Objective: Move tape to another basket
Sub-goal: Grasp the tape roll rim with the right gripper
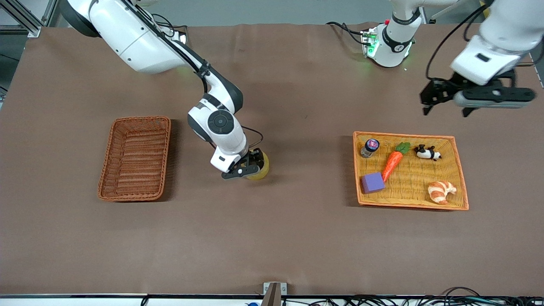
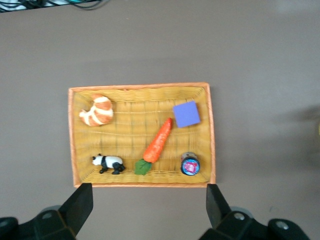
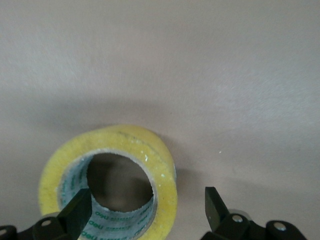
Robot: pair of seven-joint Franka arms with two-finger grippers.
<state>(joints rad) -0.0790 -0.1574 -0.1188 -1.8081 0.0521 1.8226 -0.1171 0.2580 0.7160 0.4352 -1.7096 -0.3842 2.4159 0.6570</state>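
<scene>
Next, my right gripper closes on the tape's side [image 1: 265,166] and takes the tape into the reddish-brown basket [image 1: 135,159], because that basket is far away from my left gripper.
The tape [image 1: 261,166], a yellowish ring with a grey printed core, lies on the brown table between the two baskets; it also shows in the right wrist view [image 3: 165,165]. My right gripper [image 1: 244,170] is low at it and open [image 3: 145,207]: one finger is in the ring's hole, the other outside its wall, not closed on it. The reddish-brown wicker basket [image 1: 140,120] stands empty toward the right arm's end. My left gripper [image 1: 447,111] waits open in the air over the orange tray [image 1: 403,135], and is empty in its own view [image 2: 147,205].
The orange tray [image 2: 140,88] holds a croissant [image 1: 442,191], a carrot [image 1: 393,163], a purple block [image 1: 372,182], a toy panda [image 1: 427,153] and a small jar [image 1: 370,147]. Cables lie along the table's near edge.
</scene>
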